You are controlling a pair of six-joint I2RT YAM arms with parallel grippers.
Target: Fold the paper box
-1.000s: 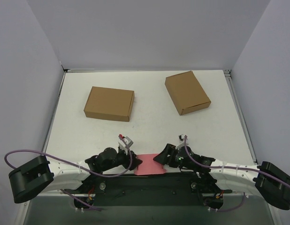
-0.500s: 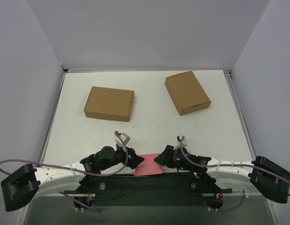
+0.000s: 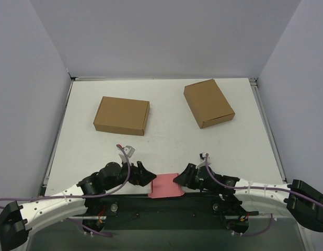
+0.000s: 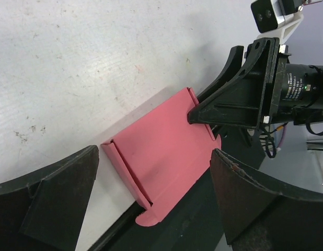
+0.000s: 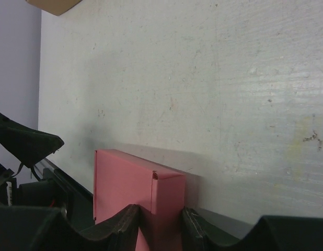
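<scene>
The rounded tab (image 4: 147,217) hangs loose while my right gripper is busy on the paper box's end, so my left gripper should grip the box by its opposite side (image 4: 128,174).
The pink paper box (image 3: 165,184) lies at the table's near edge, partly folded, with one rounded tab (image 4: 151,215) hanging over the dark rail. My left gripper (image 3: 146,177) sits just left of it, open wide. In the left wrist view its fingers (image 4: 67,193) frame the paper box (image 4: 161,151) without touching it. My right gripper (image 3: 181,180) is shut on the box's right end. In the right wrist view the right gripper (image 5: 160,212) grips the end of the paper box (image 5: 125,178) across its whole thickness.
Two brown cardboard boxes rest farther back, one (image 3: 122,115) at left centre and one (image 3: 208,103) at right centre. The black rail (image 3: 166,201) of the arm bases runs along the near edge under the pink box. White walls enclose the table.
My left gripper opened wide and drew back to the left off the pink box. My right gripper closed onto the box's right end.
</scene>
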